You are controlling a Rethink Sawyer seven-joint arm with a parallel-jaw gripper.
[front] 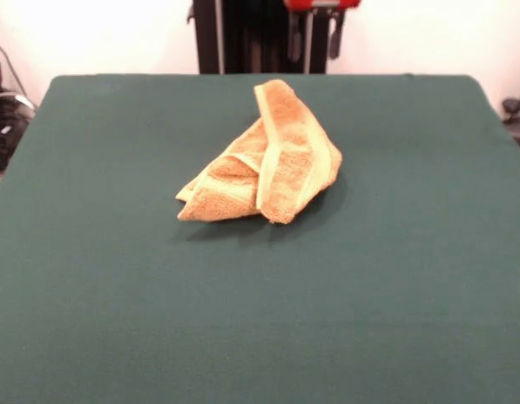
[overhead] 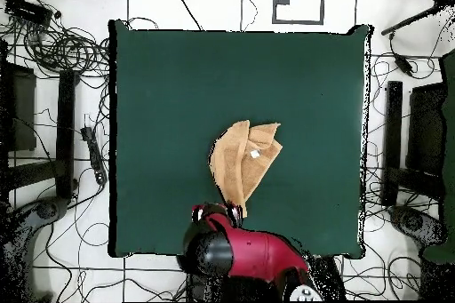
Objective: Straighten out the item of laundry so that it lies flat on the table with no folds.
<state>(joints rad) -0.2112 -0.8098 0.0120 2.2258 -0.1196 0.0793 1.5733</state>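
A raised flap [front: 290, 157] is folded over the orange-yellow terry towel [front: 225, 187], so the towel will still be folded when I lift it and set it down.
The orange-yellow terry towel [front: 273, 160] lies crumpled near the middle of the dark green table [front: 369, 295]. It is folded over itself into a rough wedge, and a woven band runs along the raised fold. In the overhead view the towel [overhead: 242, 162] shows a small white loop tag [overhead: 254, 152] on top. My gripper [front: 315, 38] hangs at the top edge of the front view, raised above the table's far part. It is above the towel's far end, open and empty. In the overhead view my red arm [overhead: 253, 255] sits at the table's [overhead: 178, 77] bottom edge, just below the towel.
The black pedestal [front: 243, 38] stands behind the table's far edge. Cables and black stands [overhead: 62, 139] lie on the floor around the table on both sides. Bare green cloth surrounds the towel on all sides.
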